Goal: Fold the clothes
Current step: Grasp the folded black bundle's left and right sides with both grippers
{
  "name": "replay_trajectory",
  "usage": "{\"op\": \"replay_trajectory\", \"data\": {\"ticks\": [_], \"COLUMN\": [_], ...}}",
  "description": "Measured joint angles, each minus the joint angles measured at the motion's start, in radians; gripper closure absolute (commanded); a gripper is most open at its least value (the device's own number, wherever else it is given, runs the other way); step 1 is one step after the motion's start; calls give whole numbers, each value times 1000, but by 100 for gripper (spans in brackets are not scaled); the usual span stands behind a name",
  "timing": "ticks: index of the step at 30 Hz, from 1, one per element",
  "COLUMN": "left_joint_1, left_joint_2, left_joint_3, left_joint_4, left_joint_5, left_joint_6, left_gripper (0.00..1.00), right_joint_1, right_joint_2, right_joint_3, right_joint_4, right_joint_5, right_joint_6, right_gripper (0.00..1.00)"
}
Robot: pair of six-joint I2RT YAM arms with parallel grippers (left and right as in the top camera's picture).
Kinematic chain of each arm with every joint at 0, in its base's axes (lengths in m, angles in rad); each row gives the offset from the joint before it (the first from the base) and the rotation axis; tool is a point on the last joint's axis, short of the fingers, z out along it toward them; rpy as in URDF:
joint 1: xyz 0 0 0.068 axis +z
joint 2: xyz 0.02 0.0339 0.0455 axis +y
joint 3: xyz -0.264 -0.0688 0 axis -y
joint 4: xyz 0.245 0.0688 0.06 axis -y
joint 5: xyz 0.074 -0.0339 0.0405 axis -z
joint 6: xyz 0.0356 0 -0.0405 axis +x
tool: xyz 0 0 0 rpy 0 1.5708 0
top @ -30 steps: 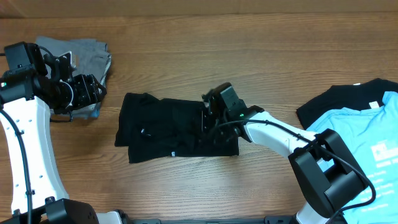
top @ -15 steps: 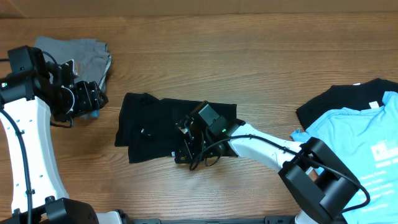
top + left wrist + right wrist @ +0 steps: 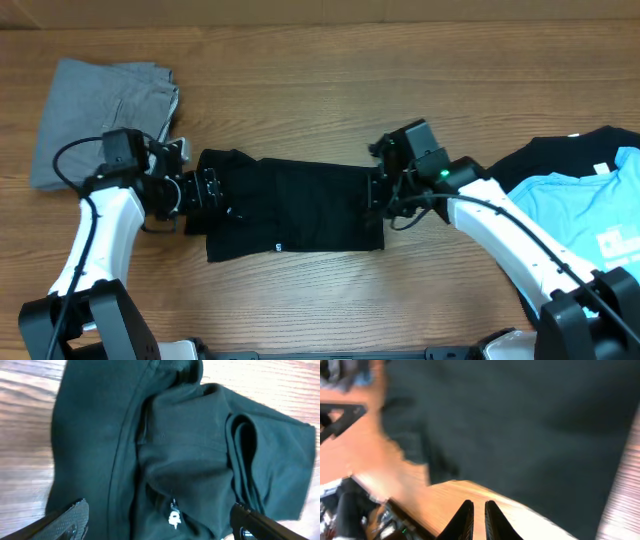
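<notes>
My gripper will make the black garment's limp seamed strip [image 3: 92,455] gather and sag when I lift, leaving the looped fold [image 3: 244,442] down, since that fold lies beyond the strip.
A black garment [image 3: 290,205] lies folded into a rough rectangle in the middle of the table. My left gripper [image 3: 205,188] is at its left edge. In the left wrist view its fingers [image 3: 160,525] are spread wide open over the bunched black cloth [image 3: 190,450], which carries a small white tag [image 3: 173,519]. My right gripper [image 3: 375,195] is at the garment's right edge. In the right wrist view its fingers [image 3: 479,515] are slightly open and empty over bare wood, with the black cloth [image 3: 520,420] just beyond them.
A folded grey garment [image 3: 105,95] lies at the back left. A black shirt [image 3: 535,165] with a light blue shirt [image 3: 580,230] on top lies at the right edge. The wood table [image 3: 320,90] surrounds them.
My left arm came down from the grey garment to the black garment's left edge. My right gripper swept left across the black garment, then back to its right edge.
</notes>
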Motion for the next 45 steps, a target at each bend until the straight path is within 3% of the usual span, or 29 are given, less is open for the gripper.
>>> {"op": "replay_trajectory", "data": {"ticks": [7,10,12,14,17,18,24,28,35,41,45], "left_joint_1": [-16,-15,-15,-21,-53,-72,-97,-97,-97,-74,-60], "left_joint_2": [179,198,220,244,269,281,301,307,309,318,312], "left_joint_3": [-14,-7,3,11,18,15,6,5,6,130,322], "left_joint_4": [93,138,174,201,209,208,203,199,174,-83,-267], "left_joint_5": [-52,-28,29,78,122,134,148,149,161,144,121], "left_joint_6": [-21,-33,-34,-30,-1,16,47,54,53,53,53], "left_gripper": [8,9,14,21,56,61,78,95,96,96,96], "right_joint_1": [-9,-9,-9,-6,19,31,56,56,56,56,56], "right_joint_2": [49,103,162,190,211,212,212,214,248,249,249], "right_joint_3": [0,0,-2,-2,-3,-3,-3,-3,-21,-25,-26], "right_joint_4": [-29,-18,-7,16,30,34,37,37,42,29,24], "right_joint_5": [43,47,40,33,25,25,77,99,110,106,99], "right_joint_6": [60,81,91,96,98,99,136,163,237,257,257], "right_gripper": [91,93,93,93,93,93,92,92,96,96,96]}}
